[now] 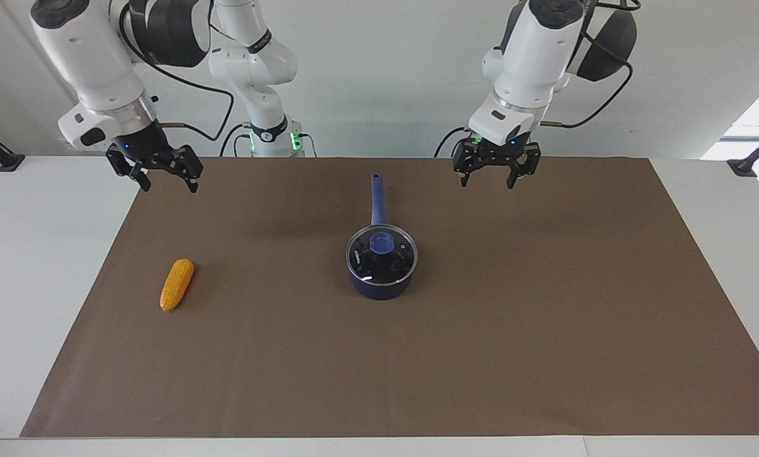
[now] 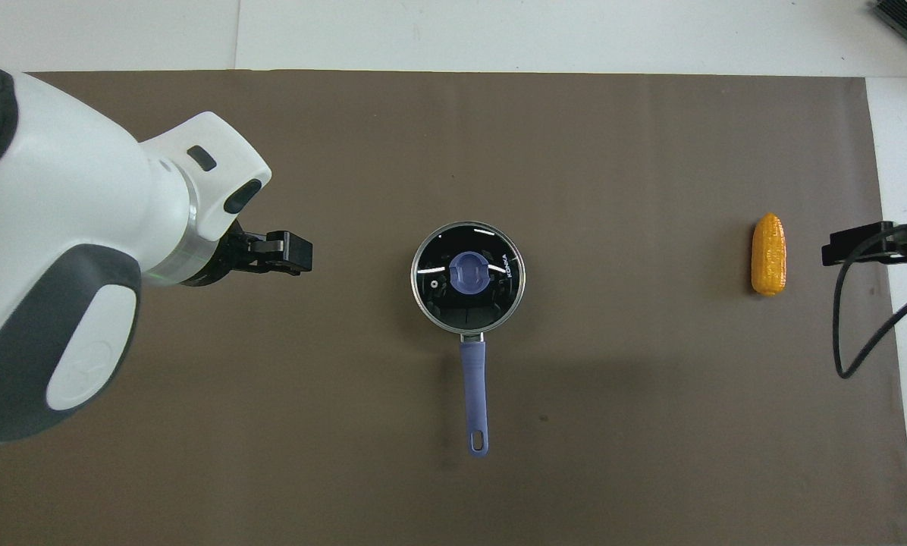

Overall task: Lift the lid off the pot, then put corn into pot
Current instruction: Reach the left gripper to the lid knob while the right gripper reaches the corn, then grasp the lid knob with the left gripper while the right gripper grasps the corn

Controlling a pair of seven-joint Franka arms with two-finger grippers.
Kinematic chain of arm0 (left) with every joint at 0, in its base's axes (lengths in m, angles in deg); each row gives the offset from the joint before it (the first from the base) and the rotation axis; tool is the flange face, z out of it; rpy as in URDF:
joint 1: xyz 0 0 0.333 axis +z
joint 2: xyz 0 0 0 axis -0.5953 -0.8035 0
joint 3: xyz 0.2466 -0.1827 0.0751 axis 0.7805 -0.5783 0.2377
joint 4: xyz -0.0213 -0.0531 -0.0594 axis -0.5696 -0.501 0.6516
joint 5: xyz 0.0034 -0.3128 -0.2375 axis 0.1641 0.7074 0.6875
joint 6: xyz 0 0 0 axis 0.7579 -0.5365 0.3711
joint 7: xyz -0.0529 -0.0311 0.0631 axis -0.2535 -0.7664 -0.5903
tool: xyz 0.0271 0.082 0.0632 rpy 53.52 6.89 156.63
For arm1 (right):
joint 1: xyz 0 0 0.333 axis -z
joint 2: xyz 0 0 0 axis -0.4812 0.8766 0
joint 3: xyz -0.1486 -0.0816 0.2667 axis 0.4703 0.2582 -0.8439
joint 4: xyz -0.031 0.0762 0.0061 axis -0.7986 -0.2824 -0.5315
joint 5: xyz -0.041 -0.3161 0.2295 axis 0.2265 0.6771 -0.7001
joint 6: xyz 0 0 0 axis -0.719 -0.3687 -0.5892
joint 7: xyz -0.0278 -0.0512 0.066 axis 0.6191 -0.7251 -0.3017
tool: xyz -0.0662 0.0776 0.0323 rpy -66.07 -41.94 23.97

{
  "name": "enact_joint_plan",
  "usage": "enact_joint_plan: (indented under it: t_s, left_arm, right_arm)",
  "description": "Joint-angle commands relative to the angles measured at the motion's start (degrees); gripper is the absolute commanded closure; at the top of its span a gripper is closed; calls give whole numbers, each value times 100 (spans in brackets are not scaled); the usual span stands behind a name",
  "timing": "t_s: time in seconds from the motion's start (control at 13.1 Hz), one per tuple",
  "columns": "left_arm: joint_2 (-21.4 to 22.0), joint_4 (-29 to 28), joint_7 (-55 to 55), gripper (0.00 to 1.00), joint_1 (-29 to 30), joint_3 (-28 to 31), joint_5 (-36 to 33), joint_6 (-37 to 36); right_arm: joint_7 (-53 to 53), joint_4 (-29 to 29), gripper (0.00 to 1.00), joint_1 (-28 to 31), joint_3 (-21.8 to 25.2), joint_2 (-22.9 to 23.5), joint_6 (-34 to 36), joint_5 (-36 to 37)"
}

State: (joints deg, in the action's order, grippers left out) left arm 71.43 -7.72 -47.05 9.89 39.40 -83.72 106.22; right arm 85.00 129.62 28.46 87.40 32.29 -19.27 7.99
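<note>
I should keep moving down to the corn, toward its middle [image 1: 177, 285], because my right gripper's open fingers are in line with the corn's narrow width [image 2: 769, 255]. I will close them once they are on both sides of the corn.
The navy pot [image 1: 379, 284] stands mid-mat with its long blue handle [image 1: 377, 197] pointing toward the robots. The glass lid [image 1: 381, 254] with its blue knob sits on it. From overhead, the lid [image 2: 468, 274] covers the pot, whose handle [image 2: 474, 387] shows. The orange corn [image 1: 176, 284] lies on the mat toward the right arm's end, also seen overhead [image 2: 769, 254]. My left gripper [image 1: 486, 184] is open and raised off to the side of the pot, toward the left arm's end; it also shows overhead [image 2: 294, 252]. My right gripper [image 1: 170, 188] is open, up over the mat's edge near the corn, seen overhead [image 2: 852, 249].
A brown mat [image 1: 544, 330] covers most of the white table [image 1: 30, 266]. A black cable [image 2: 855, 341] hangs from the right arm.
</note>
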Motion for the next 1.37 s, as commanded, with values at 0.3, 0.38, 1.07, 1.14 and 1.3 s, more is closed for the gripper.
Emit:
enact_joint_plan:
  t_s: [0.3, 0.38, 1.07, 1.14, 1.3]
  left_arm:
    - [-1229, 507, 1461, 0, -982, 97, -430, 701]
    - [-1432, 718, 1611, 0, -1027, 97, -430, 736]
    - [-2031, 958, 2324, 0, -1299, 97, -404, 1264]
    - [-2040, 949, 2351, 0, -1326, 97, -404, 1264]
    - [-2040, 949, 2395, 0, -1335, 88, -378, 1255]
  right_arm:
    - [120, 302, 0, 188, -34, 1289, -1701, 47]
    - [129, 355, 0, 258, -34, 1465, -1992, 47]
    - [507, 663, 0, 804, -43, 2222, -2891, -14]
    - [446, 672, 0, 778, -43, 2257, -2891, -40]
    - [402, 689, 0, 743, -43, 2336, -3066, -41]
